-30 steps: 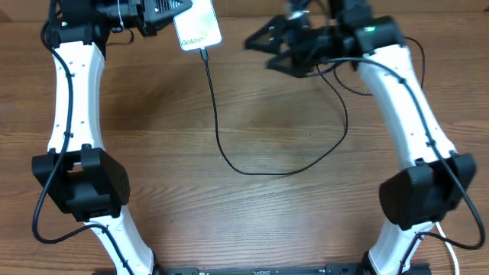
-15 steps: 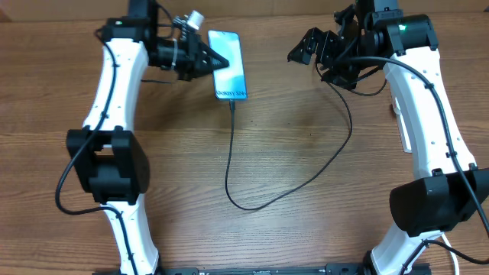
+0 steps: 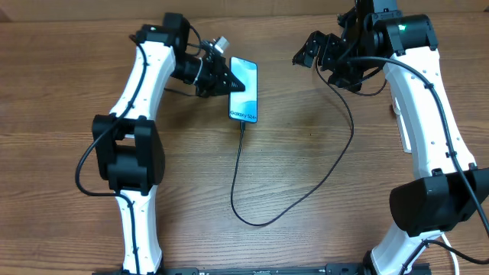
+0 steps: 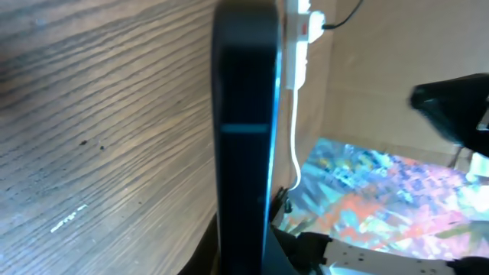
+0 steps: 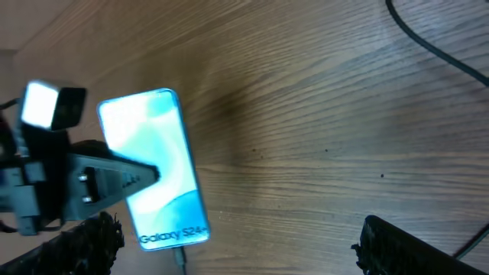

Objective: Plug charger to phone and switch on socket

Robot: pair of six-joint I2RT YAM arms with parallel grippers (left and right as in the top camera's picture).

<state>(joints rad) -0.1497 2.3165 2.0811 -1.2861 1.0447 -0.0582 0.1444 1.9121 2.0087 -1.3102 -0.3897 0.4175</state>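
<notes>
The charger is in the phone's near end point(image 3: 243, 121), so the robot's left gripper should continue to lower the phone to the clear wood point(image 3: 250, 134) and let go of it there.
My left gripper point(image 3: 228, 81) is shut on the phone point(image 3: 244, 90), gripping its left long edge. The phone has a light blue screen, with "Galaxy S24" at its near end. In the left wrist view the phone point(image 4: 244, 130) stands edge-on as a dark bar between the jaws. The charger point(image 3: 238, 179), a thin black cable, joins the phone's near end, loops over the table and climbs towards the right arm. My right gripper point(image 3: 315, 50) hangs open and empty to the phone's right. Its camera shows the phone point(image 5: 153, 164) and the connector point(image 5: 180, 258). The socket point(image 4: 300, 27) shows in the left wrist and overhead views.
A thick white cord point(image 4: 294, 141) runs from the socket along the tabletop. A shiny multicoloured sheet point(image 4: 382, 191) lies beyond the table edge. Both white arms point(image 3: 141, 84) point(image 3: 420, 107) reach in from the near side over the wooden table point(image 3: 306, 176).
My left gripper has carried the phone right and nearer, towards the table's middle, and the cable's loop has trailed along with it. The right gripper has stayed open and has moved right and down.
</notes>
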